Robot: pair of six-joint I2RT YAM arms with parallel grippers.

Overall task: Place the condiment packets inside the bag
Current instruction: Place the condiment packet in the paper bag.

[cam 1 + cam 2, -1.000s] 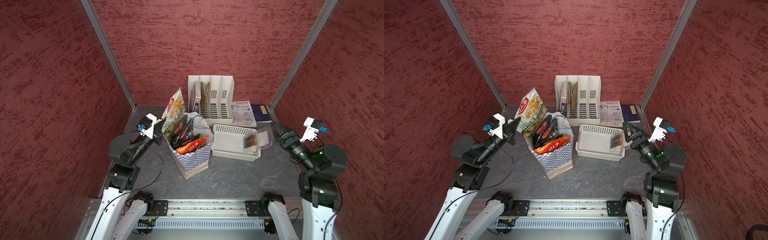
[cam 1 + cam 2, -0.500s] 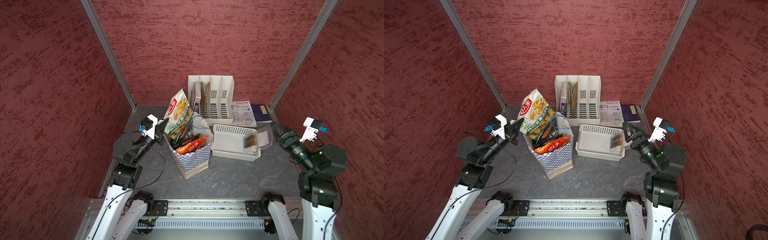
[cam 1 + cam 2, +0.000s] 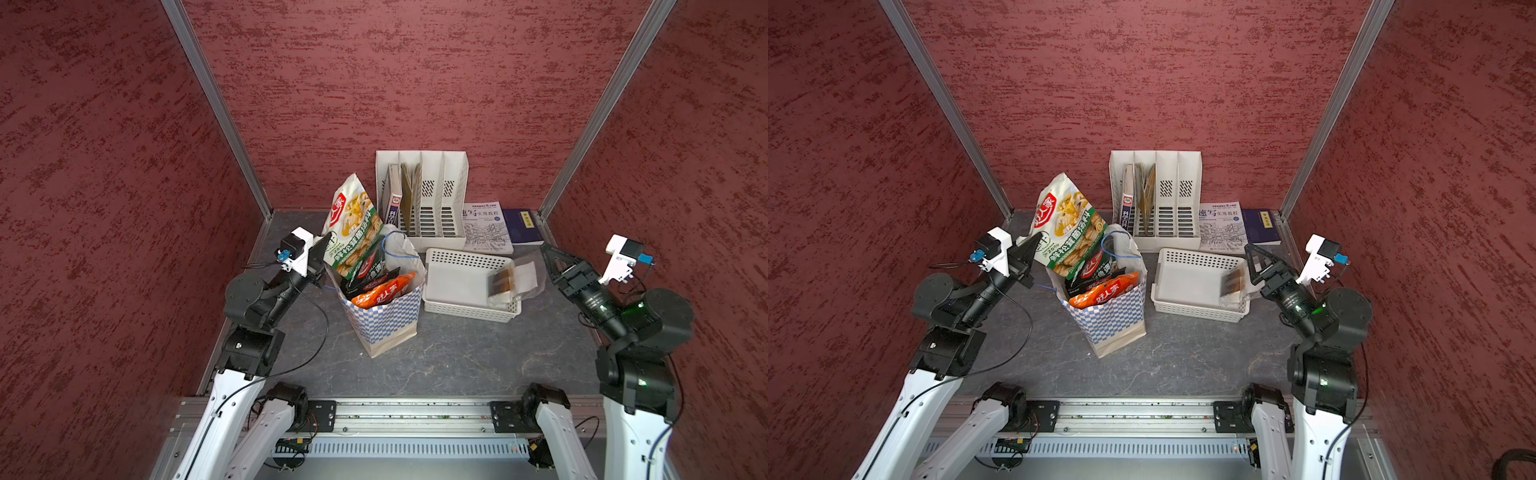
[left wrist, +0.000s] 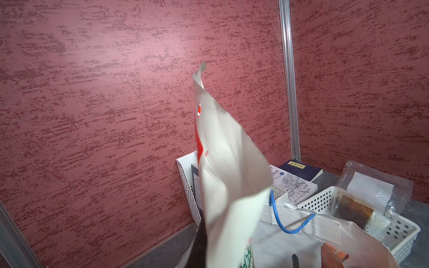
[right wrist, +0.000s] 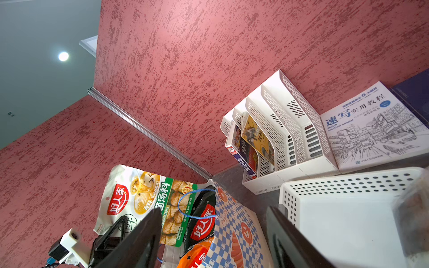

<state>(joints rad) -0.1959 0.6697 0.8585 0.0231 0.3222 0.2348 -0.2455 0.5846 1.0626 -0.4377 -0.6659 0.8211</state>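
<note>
My left gripper needs to move the packet in over the bag's opening (image 3: 353, 270) and lower it inside, because the white-and-green packet (image 3: 352, 220) slants out high past the bag's rim.
The bag (image 3: 386, 320) (image 3: 1113, 322), with its blue-and-white checkered band, stands in the middle of the floor. An orange condiment packet (image 3: 382, 293) (image 5: 192, 255) and black ones (image 3: 374, 266) (image 5: 204, 222) stick out of its top. My left gripper (image 3: 326, 245) (image 3: 1034, 245) is shut on the lower corner of a large white-and-green packet (image 3: 353, 220) (image 4: 227, 167). That packet stands upright over the bag's left rim, its lower end in the mouth. My right gripper (image 3: 548, 257) (image 5: 212, 212) hangs open and empty to the right of the basket.
A white perforated basket (image 3: 457, 286) right of the bag holds a clear pouch with brown contents (image 3: 505, 282). A white file organizer (image 3: 432, 195) with books stands at the back wall. Two books (image 3: 486, 228) (image 3: 523, 226) lie flat beside it.
My left gripper has barely moved, still holding the white-and-green packet over the bag's left rim. The right arm has not moved.
</note>
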